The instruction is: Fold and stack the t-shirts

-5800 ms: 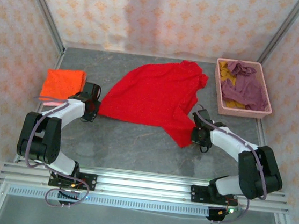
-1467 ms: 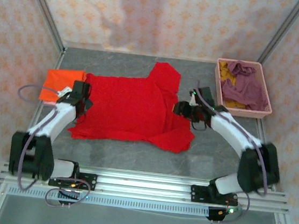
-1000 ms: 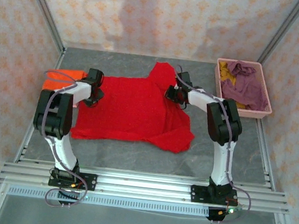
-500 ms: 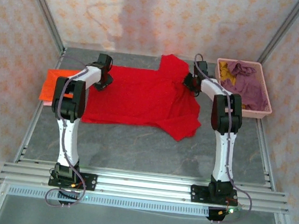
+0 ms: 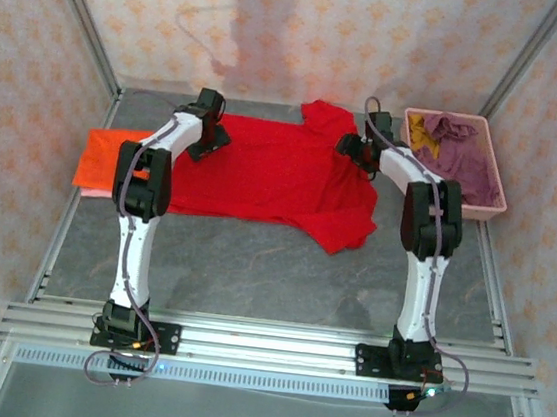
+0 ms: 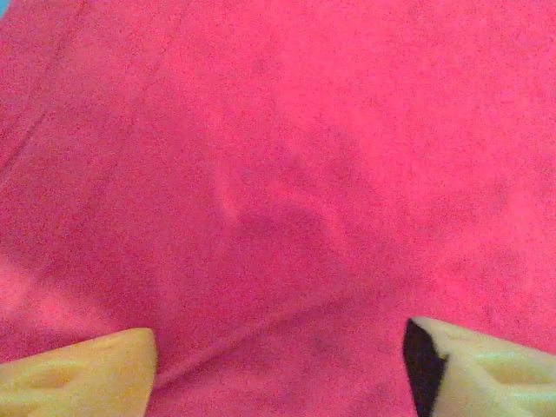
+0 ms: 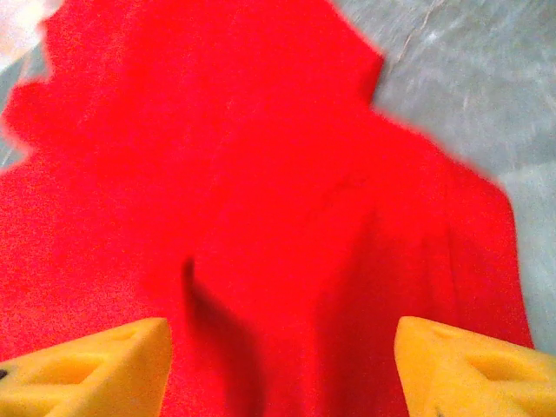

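Next, my right gripper grabs the sleeve's tip (image 5: 332,248) and pulls the sleeve out straight before folding, because the red t-shirt's near sleeve (image 5: 343,229) is crumpled and lies slanted against the t-shirt's body.
The bright red t-shirt (image 5: 263,172) lies spread flat across the back half of the table, one sleeve (image 5: 322,113) pointing to the far wall. My left gripper (image 5: 207,128) is over its far left corner, and my right gripper (image 5: 354,149) is over its far right part. In the left wrist view the left gripper (image 6: 278,369) stands open with red cloth (image 6: 278,174) under it. In the right wrist view the right gripper (image 7: 282,360) is open over red cloth (image 7: 261,174) too. A folded orange t-shirt (image 5: 104,153) lies at the left, a thin pale pink edge (image 5: 81,189) beneath it.
The pink plastic basket (image 5: 408,178) stands at the back right and holds the mauve-purple t-shirt (image 5: 460,164) and the mustard yellow t-shirt (image 5: 423,134). Both arms reach far out from the near rail (image 5: 263,343). Grey tabletop (image 5: 251,276) lies bare in front of the red shirt.
Both arms have stretched further toward the back wall. The red shirt has slid back with them and lies wider and flatter than before.
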